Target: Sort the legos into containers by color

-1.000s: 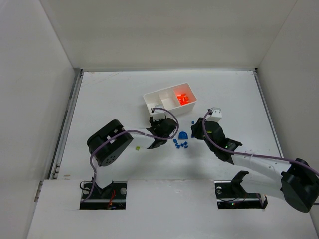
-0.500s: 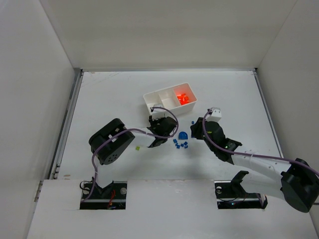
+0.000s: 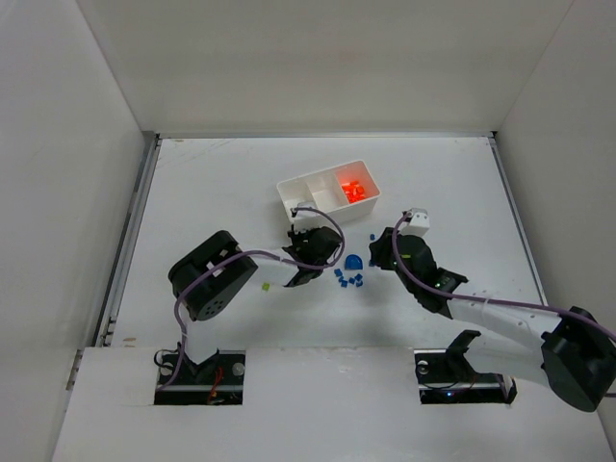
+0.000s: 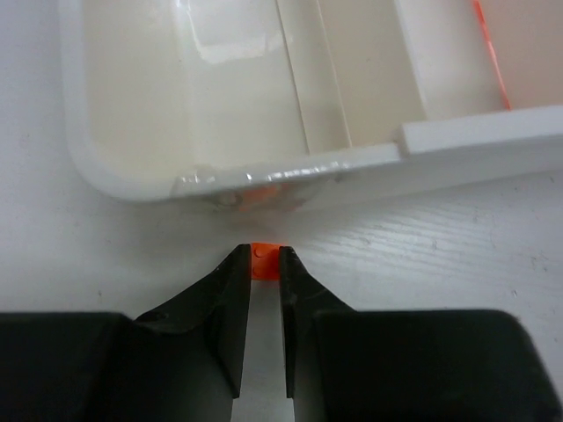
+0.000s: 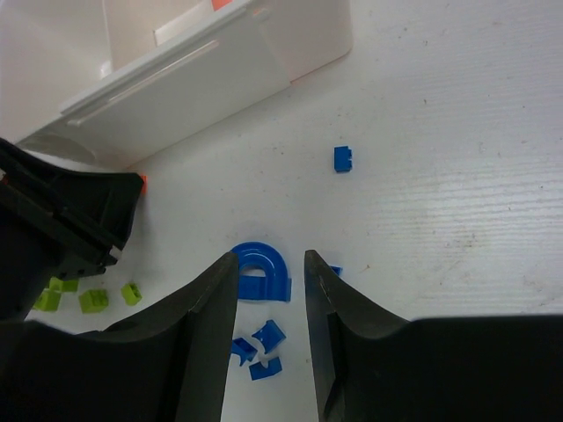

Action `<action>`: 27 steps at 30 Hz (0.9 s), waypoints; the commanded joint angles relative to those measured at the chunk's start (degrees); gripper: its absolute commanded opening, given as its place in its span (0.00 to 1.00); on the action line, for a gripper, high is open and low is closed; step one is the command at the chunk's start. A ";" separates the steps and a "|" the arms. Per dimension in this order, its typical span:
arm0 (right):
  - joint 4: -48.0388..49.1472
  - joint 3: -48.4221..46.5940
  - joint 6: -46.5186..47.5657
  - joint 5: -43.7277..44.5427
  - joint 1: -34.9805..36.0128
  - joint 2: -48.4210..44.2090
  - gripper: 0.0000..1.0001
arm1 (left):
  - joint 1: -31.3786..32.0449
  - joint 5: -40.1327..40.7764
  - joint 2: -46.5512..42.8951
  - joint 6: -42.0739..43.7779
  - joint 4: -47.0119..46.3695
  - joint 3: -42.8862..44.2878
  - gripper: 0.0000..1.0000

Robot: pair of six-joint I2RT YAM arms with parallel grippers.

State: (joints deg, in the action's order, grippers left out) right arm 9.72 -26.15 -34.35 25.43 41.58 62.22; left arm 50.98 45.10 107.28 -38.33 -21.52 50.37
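Observation:
The orange brick sits close against the tray's near side, so my left gripper should draw the brick into the clear and take it anew before lifting.
The white tray lies at mid-table, with orange legos in its right compartment. My left gripper is shut on a tiny orange brick, low over the table just in front of the tray's near wall. In the top view it sits at the tray's near left corner. My right gripper is open and empty, its jaws well above the table, to the right of a blue arch piece, without touching it. Small blue bricks lie under it. A single blue brick lies farther off.
Several yellow-green bricks lie left of the blue pile, beside the left arm. One yellow-green brick lies apart near the left arm. White walls enclose the table.

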 commanded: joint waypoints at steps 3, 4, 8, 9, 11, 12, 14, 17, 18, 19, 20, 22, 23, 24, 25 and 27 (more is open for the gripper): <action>2.77 0.49 -0.63 0.58 -1.20 -2.01 0.42 | 3.63 -2.30 -10.15 1.14 1.13 -1.94 0.12; 2.77 0.66 -0.72 0.67 -1.37 -2.18 0.42 | 4.25 -2.56 -11.64 1.58 1.21 -2.03 0.12; 2.06 1.01 -1.16 0.94 -2.87 -3.32 0.42 | 6.19 -4.14 -16.22 2.90 1.65 -0.37 0.12; 1.97 1.28 -1.42 0.94 -3.13 -3.85 0.42 | 6.45 -4.84 -16.93 2.99 1.65 0.34 0.12; 1.89 1.80 -1.86 0.94 -4.01 -4.73 0.42 | 6.37 -6.25 -17.02 3.69 1.74 2.53 0.12; 1.89 1.89 -1.95 0.85 -4.36 -4.82 0.42 | 6.10 -6.78 -16.76 4.22 2.00 3.41 0.12; 1.80 1.89 -1.95 0.50 -4.54 -4.82 0.42 | 6.10 -6.52 -15.97 4.93 2.88 4.30 0.12; 1.27 1.81 -1.95 1.11 -4.19 -4.91 0.42 | 6.10 -5.29 -14.92 4.14 5.16 2.99 0.17; 1.36 1.81 -1.95 1.03 -4.27 -4.91 0.42 | 5.93 -5.11 -14.39 4.14 5.78 2.28 0.20; 1.45 1.81 -1.95 0.59 -4.54 -4.56 0.42 | 5.75 -5.11 -13.95 3.96 6.31 1.41 0.22; 1.36 1.63 -1.95 0.50 -4.36 -4.30 0.42 | 5.49 -4.85 -13.51 3.79 6.23 0.18 0.24; 1.45 1.37 -1.78 0.93 -4.19 -3.77 0.42 | 4.79 -5.46 -12.46 3.26 5.09 -1.76 0.29; 1.62 1.28 -1.69 1.11 -4.19 -3.59 0.42 | 4.61 -5.81 -11.93 3.08 4.21 -2.37 0.30; 1.88 1.28 -1.69 1.11 -4.19 -3.24 0.42 | 4.43 -6.16 -11.31 3.17 3.16 -2.82 0.31; 1.89 1.19 -1.69 0.76 -4.19 -2.81 0.42 | 4.17 -6.43 -10.26 3.78 1.76 -3.08 0.32; 1.89 1.02 -1.51 0.76 -4.19 -2.54 0.42 | 3.91 -6.95 -8.59 4.22 0.17 -3.08 0.33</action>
State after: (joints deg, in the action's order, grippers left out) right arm 9.47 -24.49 -35.83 25.67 37.47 59.27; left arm 55.42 38.68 97.45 -34.92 -18.02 47.75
